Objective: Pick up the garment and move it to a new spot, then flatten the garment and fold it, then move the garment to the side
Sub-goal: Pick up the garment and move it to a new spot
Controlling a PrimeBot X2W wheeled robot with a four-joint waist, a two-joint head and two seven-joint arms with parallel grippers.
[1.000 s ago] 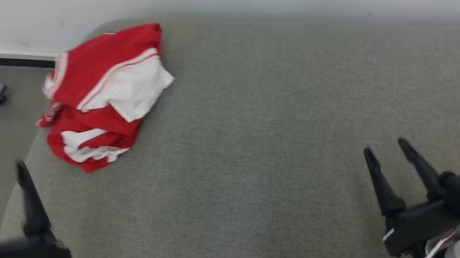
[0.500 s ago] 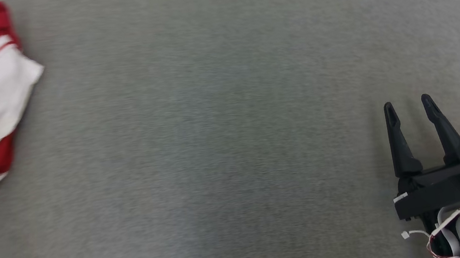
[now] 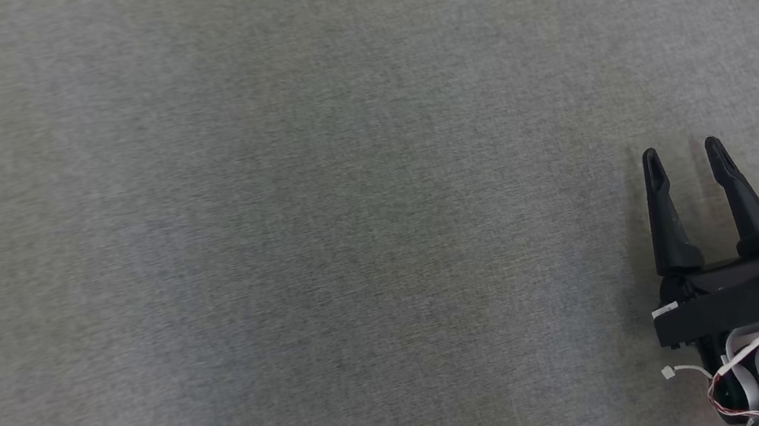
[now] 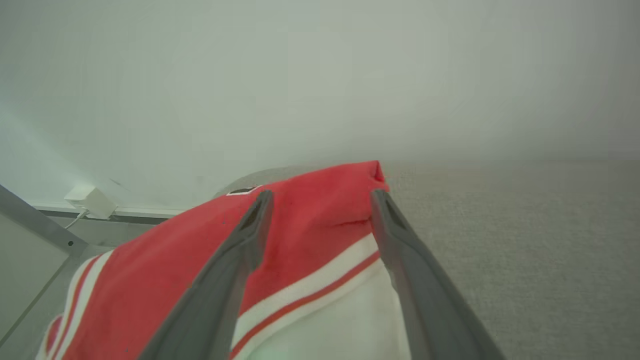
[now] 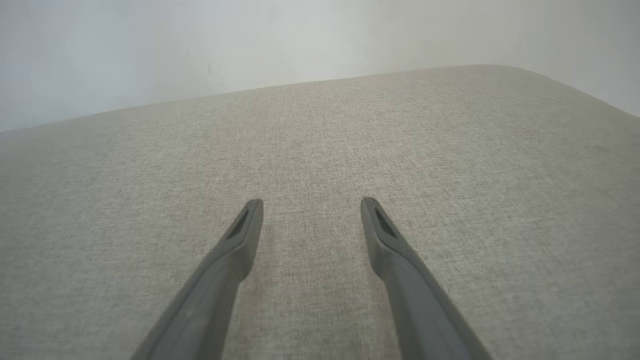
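A black and white edge [image 4: 243,191] sticks out a little over the red fold, so the garment [image 4: 309,240] should reveal hidden letters when I carry it over.
The garment [image 4: 310,240] is a red and white piece with stripes, lying bunched near the far left corner of the grey fabric surface [image 4: 525,240]. My left gripper [image 4: 320,197] hovers just over it, open, its two fingers framing the red top fold with nothing pinched between them. My right gripper [image 3: 683,154] stands open at the lower right of the head view, above the bare grey fabric surface [image 3: 319,223]. From the right wrist, the right gripper [image 5: 309,205] has only cloth surface between its fingers.
A pale wall [image 4: 320,75] rises behind the surface. At the left, beyond the surface's rounded corner, there is a white plug box [image 4: 90,200] on a baseboard and a metal frame leg [image 4: 30,220]. The surface's right edge curves off [image 5: 590,95].
The head camera has swung right, so the garment and the left gripper have slid out of its picture. The right gripper keeps its place at the lower right, open throughout.
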